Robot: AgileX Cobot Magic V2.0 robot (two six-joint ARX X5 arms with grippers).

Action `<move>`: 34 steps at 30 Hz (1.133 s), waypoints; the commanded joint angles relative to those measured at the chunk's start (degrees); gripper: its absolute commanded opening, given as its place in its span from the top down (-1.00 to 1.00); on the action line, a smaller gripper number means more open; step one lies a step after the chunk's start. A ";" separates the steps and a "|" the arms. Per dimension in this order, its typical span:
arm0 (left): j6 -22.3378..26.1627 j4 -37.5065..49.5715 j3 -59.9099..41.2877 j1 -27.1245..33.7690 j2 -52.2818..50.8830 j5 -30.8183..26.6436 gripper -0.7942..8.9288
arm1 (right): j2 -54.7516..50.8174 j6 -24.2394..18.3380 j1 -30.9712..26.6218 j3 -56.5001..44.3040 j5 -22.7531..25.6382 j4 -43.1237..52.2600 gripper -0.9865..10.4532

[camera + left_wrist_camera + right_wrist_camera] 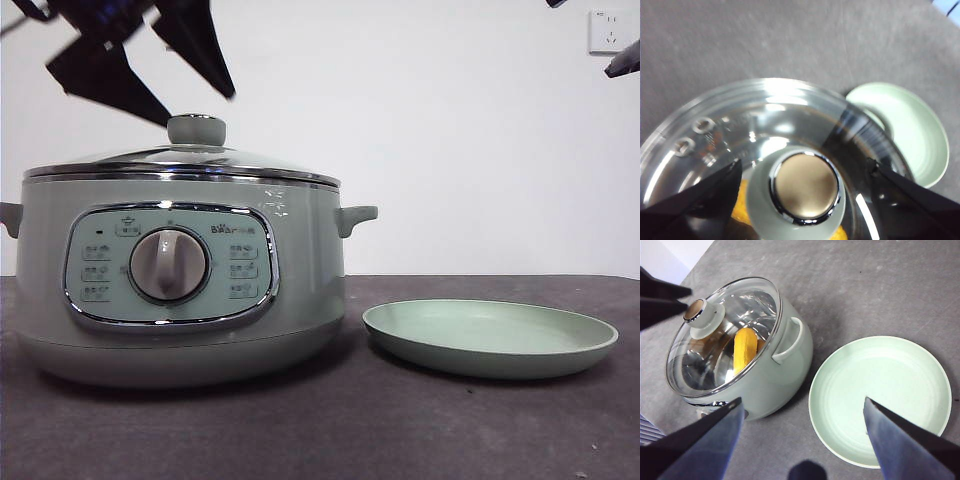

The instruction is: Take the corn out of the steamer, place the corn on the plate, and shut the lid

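Observation:
The smooth round rim just rests along the edge of the pot, so the glass lid will come straight off in one piece when the robot lifts the knob.
The steamer stands at the left of the table with the glass lid on it. My left gripper hangs open just above the lid's green knob; in the left wrist view the jaws stand apart on either side of the knob. The yellow corn lies inside the pot, seen through the glass, and shows in the left wrist view too. The pale green plate sits empty to the right of the pot. My right gripper is open and empty, high above the plate.
The dark grey table carries only the pot and the plate. A white wall with a socket stands behind. The pot's side handle points toward the plate. The right arm shows as a black tip at the top right.

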 commanded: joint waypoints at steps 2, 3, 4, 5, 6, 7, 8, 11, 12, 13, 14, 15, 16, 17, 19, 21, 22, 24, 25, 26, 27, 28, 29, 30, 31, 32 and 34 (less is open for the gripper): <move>1.75 -0.04 -0.20 -1.33 1.95 -2.75 0.00 | 0.13 0.35 0.07 0.11 -0.09 0.11 0.12; 2.23 -0.11 -0.20 -1.60 2.32 -3.06 0.00 | 0.13 0.35 0.07 0.11 -0.09 0.11 0.12; 2.43 -0.33 -0.20 -1.86 2.60 -3.23 0.00 | 0.13 0.35 0.07 0.11 -0.09 0.11 0.12; 2.43 -0.66 -0.20 -2.05 2.91 -4.04 0.00 | 0.13 0.35 0.07 0.11 -0.09 0.11 0.12; 2.62 -0.90 -0.20 -2.19 3.08 -4.24 0.01 | 0.13 0.35 0.07 0.11 -0.09 0.11 0.13; 2.69 -1.07 -0.20 -2.32 3.08 -4.24 0.04 | 0.13 0.37 0.07 0.11 -0.07 0.11 0.12; 2.80 -1.20 -0.20 -2.34 3.08 -4.22 0.24 | 0.13 0.35 0.07 0.11 -0.09 0.11 0.13; 4.68 -2.27 -0.20 -2.34 3.08 -4.09 0.85 | 0.13 0.37 0.07 0.11 -0.07 0.11 0.13; 5.20 -2.40 -0.20 -2.34 3.08 -4.09 0.85 | 0.13 0.39 0.07 0.11 -0.09 0.09 0.13; 5.20 -2.27 -0.20 -2.34 3.08 -4.22 0.85 | 0.15 0.70 0.07 0.11 -0.07 0.15 0.13; 5.20 -1.86 -0.17 -2.34 3.06 -4.28 0.85 | 0.20 0.79 0.07 0.11 -0.09 0.31 0.13; 5.18 -1.49 -0.15 -2.34 2.84 -4.28 0.85 | 0.20 0.79 0.09 0.11 -0.09 0.57 0.13; 5.18 -0.85 -0.13 -2.27 2.40 -4.44 0.85 | 0.31 0.92 0.44 0.11 -0.09 1.14 0.13; 5.16 -0.42 -0.15 -2.27 1.66 -5.27 0.85 | 0.50 1.88 1.03 0.13 -0.07 1.86 0.13; 5.16 0.50 -0.13 -2.21 -0.70 -7.87 0.85 | 1.73 2.54 3.23 0.57 0.15 2.56 0.13; 5.16 1.09 -0.13 -2.16 -3.91 -10.67 0.85 | 4.35 2.49 6.91 2.10 3.15 2.49 0.13; 5.16 1.09 -0.13 -2.16 -6.01 -12.24 0.85 | 6.16 2.49 9.66 3.30 5.07 2.58 0.13; 5.16 0.94 -0.13 -2.16 -10.01 -15.21 0.85 | 10.21 2.40 14.75 6.14 8.17 2.69 0.17; 5.16 0.74 -0.13 -2.16 -11.96 -16.70 0.85 | 12.35 2.25 17.16 7.69 9.57 2.69 0.17; 5.16 0.39 -0.13 -2.16 -14.36 -18.64 0.85 | 15.19 2.25 20.04 9.77 10.99 2.67 0.17; 5.16 0.02 -0.13 -2.16 -16.41 -20.17 0.85 | 17.81 2.21 22.38 11.67 12.04 2.67 0.17; 5.14 -0.63 -0.13 -2.16 -18.91 -21.81 0.85 | 21.07 1.55 25.11 14.03 13.22 2.67 0.17; 5.14 -1.27 -0.13 -2.16 -21.05 -22.62 0.85 | 23.80 1.01 27.17 16.13 14.32 2.62 0.17; 5.09 -2.01 -0.13 -2.16 -23.28 -23.65 0.85 | 26.84 0.63 29.20 18.58 15.15 2.49 0.17; 5.09 -2.89 -0.13 -2.16 -25.73 -24.37 0.85 | 30.67 0.52 31.15 21.81 15.15 1.88 0.17; 4.94 -3.61 -0.13 -2.16 -27.87 -25.55 0.85 | 34.32 0.07 32.79 25.22 15.34 0.74 0.17; 4.94 -4.31 -0.13 -2.16 -30.45 -27.41 0.85 | 39.19 -1.31 34.62 30.18 17.75 -1.49 0.17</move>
